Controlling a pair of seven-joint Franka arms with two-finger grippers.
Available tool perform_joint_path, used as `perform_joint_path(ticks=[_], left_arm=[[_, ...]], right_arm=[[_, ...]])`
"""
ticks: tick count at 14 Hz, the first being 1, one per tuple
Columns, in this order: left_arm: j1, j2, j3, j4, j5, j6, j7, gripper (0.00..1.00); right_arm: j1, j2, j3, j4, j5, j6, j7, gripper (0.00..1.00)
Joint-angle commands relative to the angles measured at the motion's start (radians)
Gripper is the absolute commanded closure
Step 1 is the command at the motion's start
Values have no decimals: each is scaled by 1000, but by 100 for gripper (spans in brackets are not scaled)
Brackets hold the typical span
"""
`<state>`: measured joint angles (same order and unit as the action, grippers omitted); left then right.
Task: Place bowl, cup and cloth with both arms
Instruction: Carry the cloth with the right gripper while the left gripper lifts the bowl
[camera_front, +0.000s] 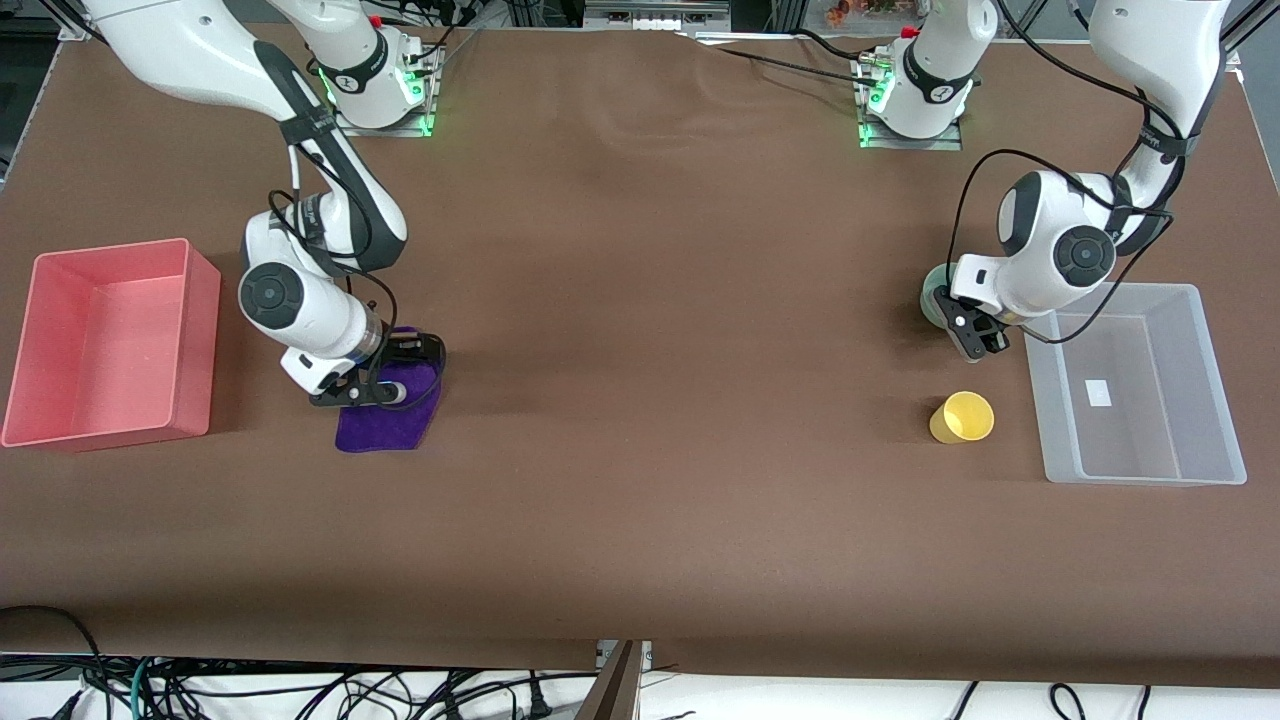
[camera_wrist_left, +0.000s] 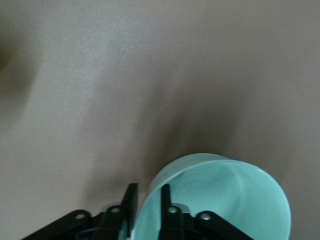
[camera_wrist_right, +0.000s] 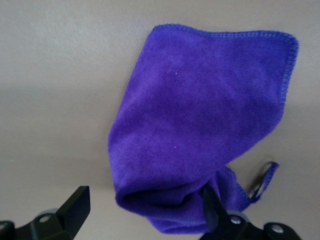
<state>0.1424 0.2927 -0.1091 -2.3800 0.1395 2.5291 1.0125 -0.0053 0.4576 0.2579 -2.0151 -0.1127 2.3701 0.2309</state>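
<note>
The purple cloth's wide flat part (camera_front: 381, 428) will hang down into a narrow point when I lift it, because my right gripper straddles only the folded end (camera_wrist_right: 167, 200).
The pale green bowl (camera_front: 932, 298) sits toward the left arm's end of the table, mostly hidden under that arm's wrist. My left gripper (camera_front: 978, 338) is closing on its rim. In the left wrist view the bowl (camera_wrist_left: 225, 200) has one finger inside the wall and one outside, at my left gripper (camera_wrist_left: 147, 194). The yellow cup (camera_front: 962, 417) stands nearer the front camera than the bowl, untouched. The purple cloth (camera_front: 385, 415) lies toward the right arm's end. My right gripper (camera_front: 412, 372) is low over it and open. In the right wrist view its fingers (camera_wrist_right: 77, 200) straddle the folded end of the cloth (camera_wrist_right: 200, 115) at my right gripper (camera_wrist_right: 145, 196).
A clear plastic bin (camera_front: 1140, 470) stands beside the cup and bowl at the left arm's end. A pink bin (camera_front: 195, 340) stands beside the cloth at the right arm's end. Brown table cover (camera_front: 680, 350) lies between them.
</note>
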Motion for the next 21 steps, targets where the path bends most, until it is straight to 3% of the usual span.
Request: perform_joint_path(ticks=[1,2,4,7,8,11,14,17,20,21], left_arm=[[12,-13,-9,16,20,-9,26,100],[12,-38,-9,19,20,-19,24,100],[16,-64,-11,80,3,-151,18,100],[16,-66,-11,325,-9,-521,24,100],[16,-60,-8,402,-9,-615,24,100],[101,11,-1,605,6,-734,62,100],[199,147,2,746,90,-715,121,100],[290,285,2,772,107,-558,164,100],[316,338,2,771,107,-486,182,100],[321,347,2,771,106,-459,182,87]], right_arm=[[2,6,3,-14,-36,37,10,1],[2,12,1,-14,-36,49,2,11],[2,19,1,-14,-36,64,-1,45],[2,21,3,-14,-36,63,-4,93],[4,21,3,-13,-36,61,-5,100],[2,3,3,12,-39,45,-68,100],[-7,-49,0,122,-38,-150,-93,100],[-24,-94,-23,309,-38,-442,-220,100],[-30,-120,-126,490,-36,-722,-439,100],[-30,-126,-182,537,-38,-780,-532,100]])
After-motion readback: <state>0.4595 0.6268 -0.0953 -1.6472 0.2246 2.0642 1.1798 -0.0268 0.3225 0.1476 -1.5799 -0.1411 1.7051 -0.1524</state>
